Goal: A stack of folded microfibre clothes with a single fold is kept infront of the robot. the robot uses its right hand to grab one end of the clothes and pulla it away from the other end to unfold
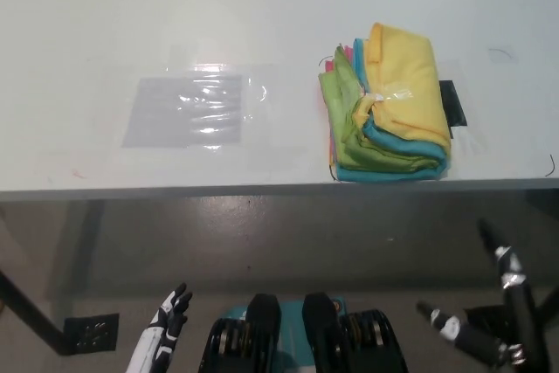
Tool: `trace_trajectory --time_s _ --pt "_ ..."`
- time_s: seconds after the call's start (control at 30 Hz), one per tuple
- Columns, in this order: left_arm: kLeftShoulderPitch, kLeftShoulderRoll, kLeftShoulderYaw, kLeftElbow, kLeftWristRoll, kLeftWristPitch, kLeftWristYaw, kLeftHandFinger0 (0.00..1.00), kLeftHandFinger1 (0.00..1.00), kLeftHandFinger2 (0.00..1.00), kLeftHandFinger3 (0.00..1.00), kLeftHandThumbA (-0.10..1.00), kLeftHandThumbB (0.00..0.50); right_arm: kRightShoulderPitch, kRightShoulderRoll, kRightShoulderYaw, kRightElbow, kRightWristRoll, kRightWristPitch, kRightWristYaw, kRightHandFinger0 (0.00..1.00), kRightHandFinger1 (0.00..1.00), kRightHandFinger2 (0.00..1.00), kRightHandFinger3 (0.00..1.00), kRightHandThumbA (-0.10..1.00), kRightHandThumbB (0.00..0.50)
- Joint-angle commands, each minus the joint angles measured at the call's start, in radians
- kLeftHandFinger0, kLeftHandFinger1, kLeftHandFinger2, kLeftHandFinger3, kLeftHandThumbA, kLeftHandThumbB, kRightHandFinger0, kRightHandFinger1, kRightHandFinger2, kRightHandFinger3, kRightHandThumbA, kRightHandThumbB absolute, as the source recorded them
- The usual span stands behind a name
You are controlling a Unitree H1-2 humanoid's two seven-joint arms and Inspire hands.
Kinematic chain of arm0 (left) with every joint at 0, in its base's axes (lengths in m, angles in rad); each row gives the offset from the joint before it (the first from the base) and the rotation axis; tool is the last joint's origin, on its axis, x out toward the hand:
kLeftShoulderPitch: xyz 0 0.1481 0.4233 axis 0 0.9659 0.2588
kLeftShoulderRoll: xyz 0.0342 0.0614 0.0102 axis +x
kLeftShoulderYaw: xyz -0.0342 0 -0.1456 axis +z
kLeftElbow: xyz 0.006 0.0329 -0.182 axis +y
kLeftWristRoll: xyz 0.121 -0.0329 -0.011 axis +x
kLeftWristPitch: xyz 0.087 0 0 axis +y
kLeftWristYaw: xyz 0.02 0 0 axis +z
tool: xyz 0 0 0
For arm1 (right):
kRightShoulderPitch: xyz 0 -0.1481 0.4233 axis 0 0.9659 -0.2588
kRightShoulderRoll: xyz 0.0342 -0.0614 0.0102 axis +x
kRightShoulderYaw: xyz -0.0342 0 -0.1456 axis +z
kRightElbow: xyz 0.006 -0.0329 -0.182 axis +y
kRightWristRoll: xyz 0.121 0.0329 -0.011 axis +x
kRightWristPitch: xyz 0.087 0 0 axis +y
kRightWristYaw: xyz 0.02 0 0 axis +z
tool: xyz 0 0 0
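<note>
I can see green inside the stack's fold. The yellow cloth will swing over when I pull it, and that will leave a flat green cloth on top.
A folded stack of microfibre cloths lies on the white table, right of centre and close to the front edge. A yellow cloth is on top, with green, blue and pink layers showing at the left and front sides. My black right hand hangs below the table edge at the lower right, well short of the stack, its fingers spread and holding nothing. My white left hand rests low at the lower left, fingers apart and empty.
A clear plastic sheet lies flat on the table left of the stack. A small black patch sits against the stack's right side. The table's front edge runs across the picture, with the grey floor below it.
</note>
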Motion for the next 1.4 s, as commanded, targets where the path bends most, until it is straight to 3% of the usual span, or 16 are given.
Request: trace_trajectory --time_s 0.0,0.13,0.33,0.47,0.53,0.67,0.77,0.8,0.83,1.37 --pt "-0.003 0.018 -0.006 -0.021 0.031 -0.097 0.013 1.0 1.0 1.0 1.0 1.0 0.5 -0.154 -0.016 -0.073 -0.31 -0.17 0.169 0.011 1.0 1.0 1.0 1.0 1.0 0.5" --pt "-0.002 0.017 -0.002 -0.02 0.024 -0.099 0.013 1.0 1.0 1.0 1.0 1.0 0.5 -0.245 -0.006 -0.065 -0.334 -0.185 0.23 0.035 1.0 1.0 1.0 1.0 1.0 0.5" --pt "-0.013 0.017 0.001 -0.012 0.033 -0.097 0.014 1.0 1.0 1.0 1.0 1.0 0.5 -0.423 -0.027 -0.008 -0.341 -0.296 0.471 0.191 1.0 1.0 1.0 1.0 1.0 0.5" --pt "-0.018 0.018 0.0 -0.003 0.036 -0.099 0.017 1.0 1.0 1.0 1.0 1.0 0.5 -0.532 -0.023 0.043 -0.311 -0.375 0.571 0.266 1.0 1.0 1.0 1.0 1.0 0.5" --pt "-0.021 0.019 -0.001 0.002 0.033 -0.099 0.017 1.0 1.0 1.0 1.0 1.0 0.5 -0.584 -0.019 0.062 -0.288 -0.367 0.594 0.281 1.0 1.0 1.0 1.0 1.0 0.473" --pt "-0.02 0.02 0.001 0.002 0.042 -0.099 0.021 1.0 1.0 1.0 1.0 1.0 0.5 -0.679 -0.005 0.098 -0.236 -0.361 0.675 0.32 1.0 1.0 1.0 1.0 1.0 0.367" --pt "-0.025 0.02 0.003 0.007 0.047 -0.098 0.021 1.0 1.0 1.0 1.0 1.0 0.5 -0.717 0.001 0.124 -0.146 -0.351 0.682 0.313 1.0 1.0 1.0 1.0 1.0 0.343" --pt "-0.025 0.02 0.003 0.007 0.049 -0.099 0.021 1.0 1.0 1.0 1.0 1.0 0.5 -0.72 -0.001 0.128 -0.141 -0.35 0.685 0.312 1.0 1.0 1.0 1.0 0.95 0.328" --pt "-0.027 0.021 0.003 0.008 0.05 -0.099 0.021 1.0 1.0 1.0 1.0 1.0 0.5 -0.732 0.014 0.132 -0.084 -0.335 0.674 0.289 1.0 1.0 1.0 1.0 0.99 0.356" --pt "-0.036 0.024 0.001 0.011 0.06 -0.099 0.024 1.0 1.0 1.0 1.0 1.0 0.5 -0.871 0.069 0.172 0.407 -0.299 0.656 0.188 1.0 1.0 1.0 1.0 1.0 0.416"
